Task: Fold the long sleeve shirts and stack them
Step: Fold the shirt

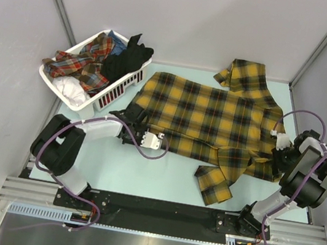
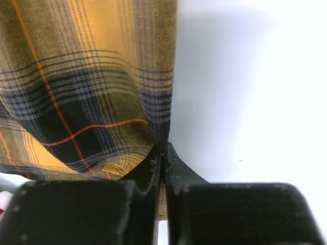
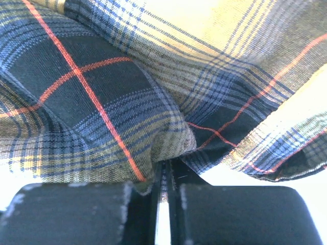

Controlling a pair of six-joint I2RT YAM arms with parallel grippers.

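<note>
The front sleeve (image 1: 214, 181) reaches out beyond the shirt's edge, so the robot's left gripper needs to lift the sleeve's loose end (image 1: 217, 197) in over the shirt's body before the robot folds.
A mustard-yellow and black plaid long sleeve shirt (image 1: 208, 114) lies spread across the middle of the table, one sleeve up at the back right, the other folded down at the front. My left gripper (image 1: 132, 117) is shut on the shirt's left hem edge (image 2: 162, 138). My right gripper (image 1: 278, 152) is shut on the shirt's right side, near the shoulder (image 3: 173, 138). Both pinch a thin fold of cloth between closed jaws.
A white slatted basket (image 1: 115, 90) stands at the back left with a red plaid garment (image 1: 82, 63), a black one (image 1: 127, 58) and a white one (image 1: 69, 89) in it. Grey walls close in the back and both sides.
</note>
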